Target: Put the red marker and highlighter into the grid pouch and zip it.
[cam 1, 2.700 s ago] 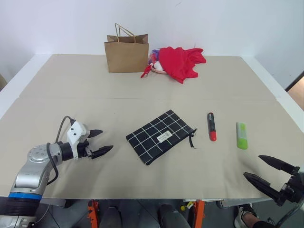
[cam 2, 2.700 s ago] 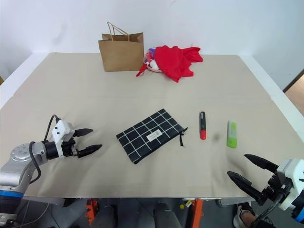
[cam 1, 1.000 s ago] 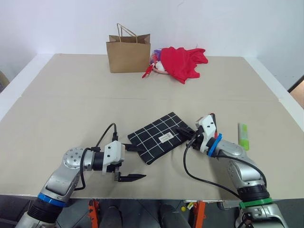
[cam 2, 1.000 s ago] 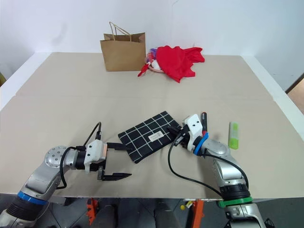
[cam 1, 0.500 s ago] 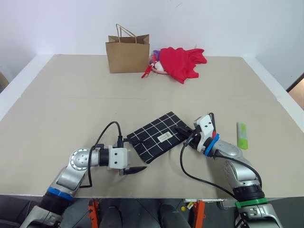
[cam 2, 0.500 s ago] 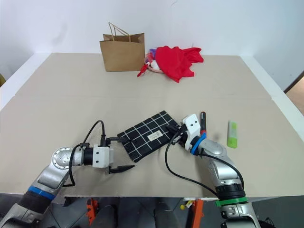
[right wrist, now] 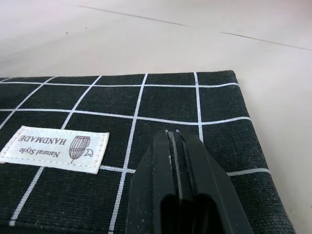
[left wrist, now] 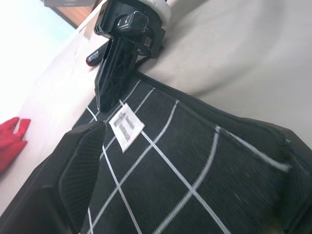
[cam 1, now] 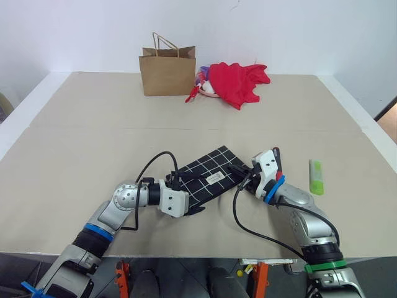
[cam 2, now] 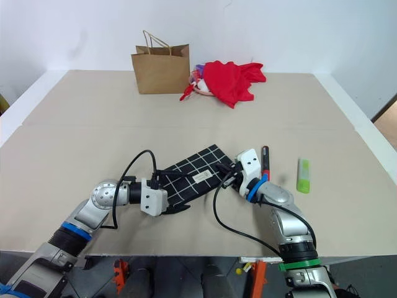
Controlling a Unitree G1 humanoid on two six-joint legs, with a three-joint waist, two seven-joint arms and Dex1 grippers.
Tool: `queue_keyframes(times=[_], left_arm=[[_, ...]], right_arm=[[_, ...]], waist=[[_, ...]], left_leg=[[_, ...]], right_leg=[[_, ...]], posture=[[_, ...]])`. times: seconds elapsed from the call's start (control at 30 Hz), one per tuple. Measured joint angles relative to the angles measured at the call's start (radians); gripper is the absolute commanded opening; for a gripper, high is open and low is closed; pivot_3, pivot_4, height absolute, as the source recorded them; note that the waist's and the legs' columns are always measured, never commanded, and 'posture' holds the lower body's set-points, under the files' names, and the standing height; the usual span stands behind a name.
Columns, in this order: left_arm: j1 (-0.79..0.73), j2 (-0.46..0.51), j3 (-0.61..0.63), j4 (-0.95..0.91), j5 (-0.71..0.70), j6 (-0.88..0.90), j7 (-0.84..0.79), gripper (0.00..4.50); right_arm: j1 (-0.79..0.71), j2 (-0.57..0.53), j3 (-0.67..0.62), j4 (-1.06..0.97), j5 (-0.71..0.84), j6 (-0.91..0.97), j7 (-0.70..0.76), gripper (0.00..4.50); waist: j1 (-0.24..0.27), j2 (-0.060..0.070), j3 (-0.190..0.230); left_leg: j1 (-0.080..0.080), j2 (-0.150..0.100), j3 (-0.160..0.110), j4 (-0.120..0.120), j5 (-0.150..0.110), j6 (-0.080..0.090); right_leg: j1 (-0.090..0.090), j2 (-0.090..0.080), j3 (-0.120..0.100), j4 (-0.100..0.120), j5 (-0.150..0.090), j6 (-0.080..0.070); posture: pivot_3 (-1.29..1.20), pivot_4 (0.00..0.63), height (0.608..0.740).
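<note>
The long near edge (cam 1: 223, 191) looks straight and thick, so the grid pouch (cam 1: 214, 172) will turn up on edge and stick straight out when the robot lifts one end.
The black grid pouch (cam 1: 203, 171) lies flat near the table's front, its white label (right wrist: 53, 144) facing up. My left gripper (cam 1: 186, 196) is open and straddles the pouch's near left end, with one finger (left wrist: 83, 175) resting on top of the fabric. At the pouch's right corner my right gripper (cam 1: 237, 173) is shut, its fingertips (right wrist: 174, 139) pressed on the cloth with nothing visible between them. Just behind the right wrist lies the red marker (cam 2: 265, 156), partly hidden. The light-green highlighter (cam 1: 316, 177) rests further right, apart from both grippers.
A brown paper bag (cam 1: 167, 71) stands at the back of the table, with a red cloth bundle (cam 1: 239, 81) beside it. The beige table (cam 1: 74, 136) stretches wide to the left and behind the pouch.
My left gripper has rolled and slid right, from beside the pouch's left end to straddling it. The right gripper has moved in from the table's front right and shut at the pouch's right corner.
</note>
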Motion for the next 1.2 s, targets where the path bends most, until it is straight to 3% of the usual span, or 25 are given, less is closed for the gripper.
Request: queue_keyframes(times=[0.07,0.1,0.2,0.33,0.47,0.87,1.0,1.03,1.07,1.1,1.2], left_arm=[[0.000,0.000,-0.003,0.003,0.001,-0.002,0.007,4.50],[0.000,0.000,-0.004,0.004,0.001,-0.003,0.009,4.24],[-0.033,0.000,-0.023,0.029,0.050,0.000,0.042,3.14],[-0.072,0.002,-0.035,0.059,0.124,0.004,0.084,2.06],[-0.120,0.004,-0.040,0.081,0.165,0.010,0.118,0.20],[-0.179,0.027,-0.035,0.209,0.108,-0.057,0.113,0.08],[-0.185,0.024,0.003,0.262,0.012,-0.035,0.072,0.00],[-0.186,0.009,0.045,0.267,-0.116,0.015,0.005,0.00],[-0.186,0.010,0.056,0.266,-0.142,0.027,-0.009,0.00],[-0.186,0.005,0.065,0.250,-0.195,0.060,-0.047,0.00],[-0.166,0.017,0.102,0.186,-0.341,0.170,-0.163,0.00]], right_arm=[[0.000,0.000,0.000,-0.001,0.000,0.001,0.000,0.09],[0.000,0.000,0.000,-0.001,-0.001,0.002,0.000,0.02],[0.003,0.004,-0.002,-0.009,-0.001,0.006,-0.010,0.00],[0.014,0.008,-0.001,-0.022,0.000,0.009,-0.015,0.00],[0.023,0.009,-0.004,-0.027,0.000,0.010,-0.017,0.00],[0.035,-0.004,-0.004,-0.070,-0.008,0.001,-0.013,0.00],[0.058,-0.031,-0.045,-0.165,0.022,0.004,-0.003,1.31],[0.109,-0.067,-0.117,-0.275,0.080,0.012,0.013,1.97],[0.117,-0.074,-0.134,-0.295,0.090,0.014,0.015,2.40],[0.161,-0.093,-0.168,-0.343,0.119,0.018,0.034,2.40],[0.387,-0.140,-0.255,-0.448,0.171,-0.039,0.137,3.79]], waist=[[0.000,0.000,0.000],[0.000,0.000,0.000],[0.000,0.000,0.000],[0.000,0.000,0.000],[-0.001,0.001,-0.001],[-0.003,0.003,-0.001],[-0.003,0.003,0.000],[0.000,0.003,0.000],[0.001,0.003,0.000],[0.002,0.003,0.000],[0.011,0.003,0.000]], left_leg=[[0.000,0.000,0.000,0.000,0.000,0.000],[0.000,0.000,0.000,0.000,0.000,0.000],[0.000,0.000,0.000,0.000,0.001,0.002],[0.000,0.000,0.000,0.000,0.002,0.003],[0.000,0.000,0.000,0.000,0.002,0.003],[0.000,0.000,0.000,0.000,0.004,0.004],[-0.002,0.000,0.000,-0.001,0.004,0.004],[-0.004,-0.001,-0.001,-0.003,0.003,0.004],[-0.004,-0.001,-0.002,-0.004,0.003,0.004],[-0.006,-0.001,-0.003,-0.004,0.003,0.004],[-0.009,0.000,-0.003,-0.005,0.001,0.006]], right_leg=[[0.000,0.000,0.000,0.000,0.000,0.000],[0.000,0.000,0.000,0.000,0.000,0.000],[0.000,0.000,0.000,0.000,0.001,0.000],[0.000,0.000,0.000,0.000,0.001,-0.002],[0.000,0.000,0.000,0.000,0.001,-0.002],[-0.001,0.000,0.000,0.000,0.002,-0.003],[-0.003,0.000,0.000,0.000,0.001,-0.003],[-0.004,0.000,0.000,0.000,0.001,0.001],[-0.004,0.000,-0.001,0.000,0.000,0.001],[-0.005,0.000,-0.002,0.000,-0.001,0.001],[-0.003,0.000,-0.008,0.000,-0.006,-0.008]], posture=[[0.00,0.150,0.740],[0.00,0.150,0.740],[0.00,0.150,0.740],[0.00,0.150,0.740],[0.00,0.150,0.740],[0.00,0.150,0.740],[0.00,0.150,0.740],[0.00,0.150,0.740],[0.00,0.150,0.740],[0.00,0.150,0.740],[0.00,0.150,0.740]])
